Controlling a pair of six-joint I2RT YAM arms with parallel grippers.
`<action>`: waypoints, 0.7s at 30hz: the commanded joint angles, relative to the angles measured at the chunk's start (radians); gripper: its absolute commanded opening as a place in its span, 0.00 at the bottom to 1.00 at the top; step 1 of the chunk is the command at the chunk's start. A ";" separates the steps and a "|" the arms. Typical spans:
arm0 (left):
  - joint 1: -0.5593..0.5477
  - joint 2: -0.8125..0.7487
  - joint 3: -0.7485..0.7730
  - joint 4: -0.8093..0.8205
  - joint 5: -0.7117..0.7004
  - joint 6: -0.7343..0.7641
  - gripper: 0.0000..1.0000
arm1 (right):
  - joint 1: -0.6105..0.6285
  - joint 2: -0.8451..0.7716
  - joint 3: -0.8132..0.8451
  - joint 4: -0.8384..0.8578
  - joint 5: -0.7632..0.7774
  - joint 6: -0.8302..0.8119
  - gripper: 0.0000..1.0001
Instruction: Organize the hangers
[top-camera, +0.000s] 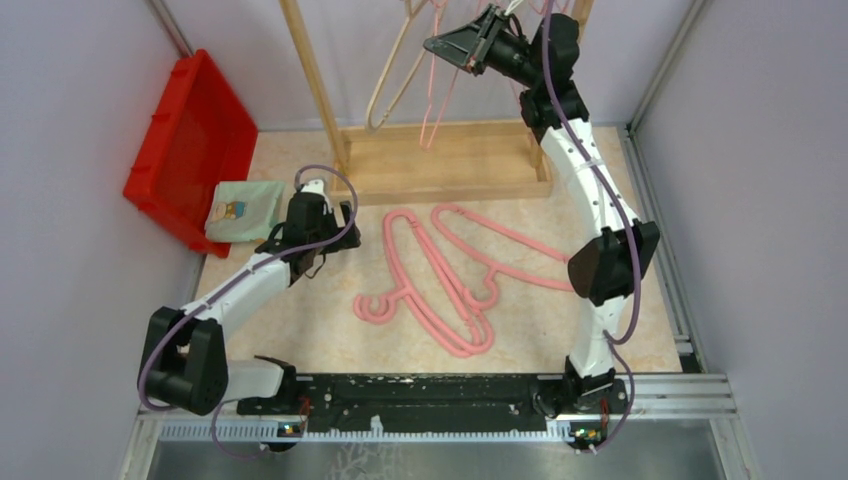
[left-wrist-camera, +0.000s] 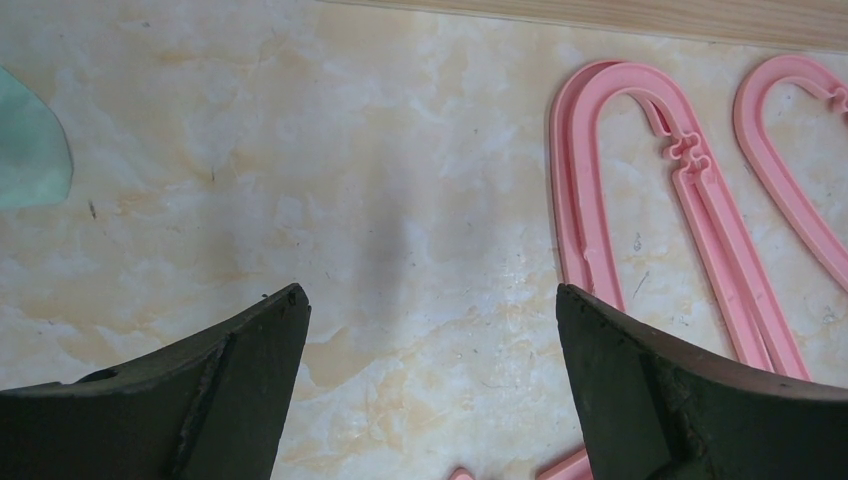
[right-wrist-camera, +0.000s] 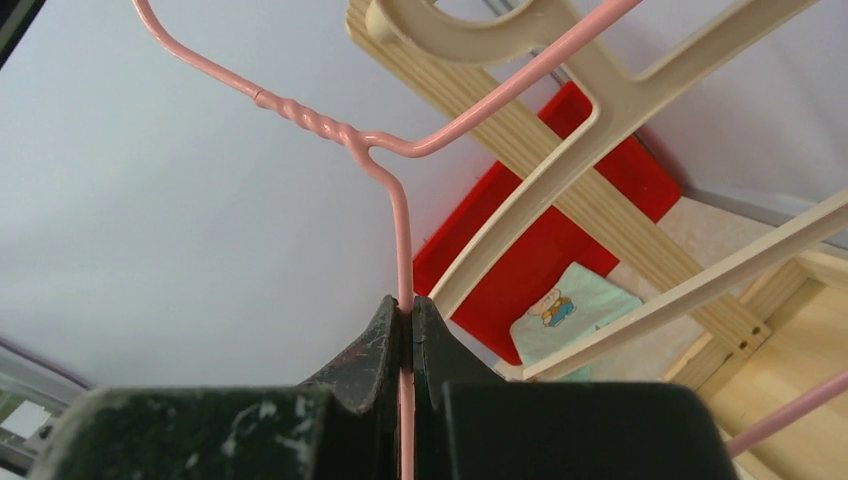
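Observation:
The thin pink hanger's twisted neck (right-wrist-camera: 306, 118) is up beside the beige hanger (right-wrist-camera: 602, 92), so the robot's right gripper should continue to hold the wire steady until it hangs alongside, then let go.
My right gripper (top-camera: 445, 45) is raised at the wooden rack and shut on the wire of a thin pink hanger (top-camera: 436, 100), just below its twisted neck (right-wrist-camera: 403, 230); the jaws (right-wrist-camera: 404, 305) pinch the wire. A beige hanger (top-camera: 388, 85) hangs on the rack beside it (right-wrist-camera: 620, 95). A few thick pink hangers (top-camera: 440, 280) lie overlapping on the table. My left gripper (top-camera: 330, 212) is open and empty, low over bare table (left-wrist-camera: 428, 300) just left of those hangers (left-wrist-camera: 575, 200); a second pink loop (left-wrist-camera: 780, 170) lies further right.
The wooden rack has a slanted post (top-camera: 310, 80) and a flat base (top-camera: 450, 165) at the back. A red bin (top-camera: 190, 130) leans at the far left, with a folded green cloth (top-camera: 243, 210) beside it. Grey walls enclose the table.

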 joint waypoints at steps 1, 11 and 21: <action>0.000 0.013 0.007 0.018 -0.007 0.020 0.98 | -0.015 0.022 0.081 0.060 0.077 0.030 0.00; 0.007 0.020 0.008 0.018 -0.013 0.034 0.98 | -0.036 0.114 0.129 0.076 0.143 0.110 0.00; 0.013 0.030 0.007 0.024 -0.008 0.034 0.98 | -0.053 0.083 0.046 0.071 0.158 0.113 0.00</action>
